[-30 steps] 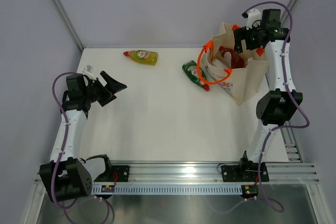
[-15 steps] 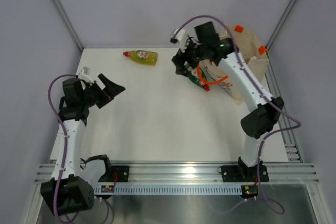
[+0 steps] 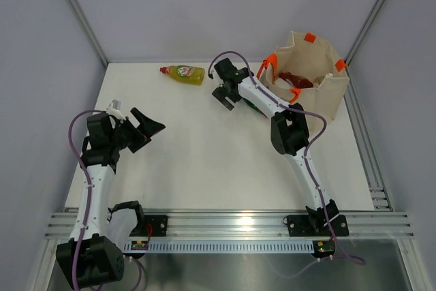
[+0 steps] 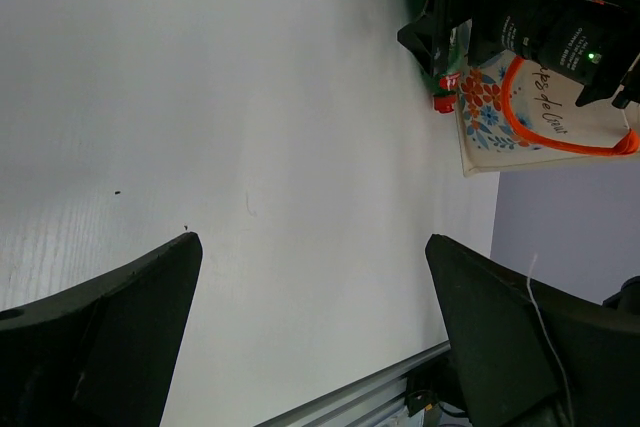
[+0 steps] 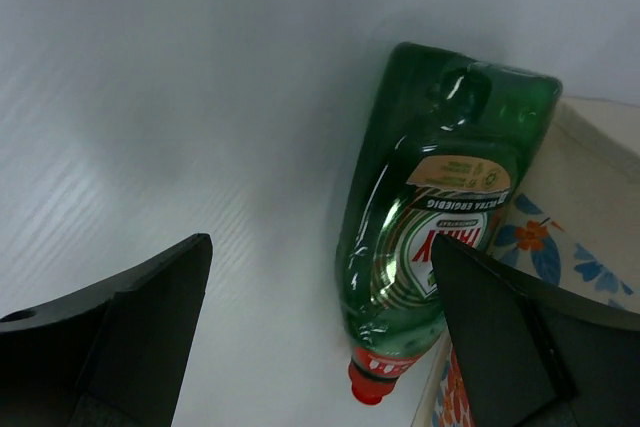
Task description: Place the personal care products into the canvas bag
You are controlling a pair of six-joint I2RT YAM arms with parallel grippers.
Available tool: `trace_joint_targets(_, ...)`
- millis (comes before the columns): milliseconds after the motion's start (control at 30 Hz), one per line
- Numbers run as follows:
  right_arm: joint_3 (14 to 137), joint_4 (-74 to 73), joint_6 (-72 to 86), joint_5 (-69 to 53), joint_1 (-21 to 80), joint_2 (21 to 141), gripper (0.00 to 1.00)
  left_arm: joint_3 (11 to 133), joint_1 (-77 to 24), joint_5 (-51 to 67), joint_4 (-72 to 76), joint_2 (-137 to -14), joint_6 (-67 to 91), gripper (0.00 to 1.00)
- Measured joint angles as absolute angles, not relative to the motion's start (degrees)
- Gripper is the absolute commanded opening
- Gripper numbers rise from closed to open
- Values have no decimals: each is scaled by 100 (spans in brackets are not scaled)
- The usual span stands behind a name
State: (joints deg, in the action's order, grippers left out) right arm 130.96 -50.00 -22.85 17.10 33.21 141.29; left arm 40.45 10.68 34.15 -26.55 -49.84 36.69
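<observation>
My right gripper has its open fingers lined up across the green bottle's narrow width (image 5: 430, 217). It should keep going down toward the canvas bag's side (image 5: 570, 257) until the fingers are on both sides of the bottle.
The green bottle (image 5: 430, 217) lies on the table with its red cap toward the camera, right against the canvas bag (image 3: 325, 97). My right gripper (image 5: 320, 240) hangs open just above it, the bottle under the right-hand finger. In the top view that gripper (image 3: 225, 93) sits left of the bag and hides most of the green bottle. A red bottle (image 3: 295, 80) lies inside the bag. The yellow bottle (image 3: 182, 73) lies at the back of the table. My left gripper (image 3: 146, 126) is open and empty at the left, far from all of them.
The bag's orange handle (image 3: 278, 80) loops over its near rim beside the right arm. In the left wrist view the bag's printed side (image 4: 500, 117) and the right gripper (image 4: 450, 17) show at the top right. White walls close the table at the back and sides.
My right arm has swung from above the bag leftward and down to the green bottle. The bag stands much as before. The left arm has barely shifted.
</observation>
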Motion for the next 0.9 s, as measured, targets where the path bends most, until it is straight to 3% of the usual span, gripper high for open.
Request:
trace_joint_targets(200, 13349, -4869, -2261, 2191, 2989, 14433, 100, 3970, 1068, 3413, -2646, -4982, 3671, 99)
trace_joint_targets(500, 13570, -5026, -2241, 1914, 2482, 14785, 96, 3830, 1068, 3420, -2528, -4998, 3771, 99)
trace_joint_targets(733, 13893, -5653, -2652, 681, 2425, 14811, 72, 3830, 1068, 3428, -2432, -4998, 3861, 99)
trace_joint_targets(900, 13244, -5717, -2958, -502, 2475, 14341, 66, 3785, 1068, 3472, -2333, -4998, 3957, 99)
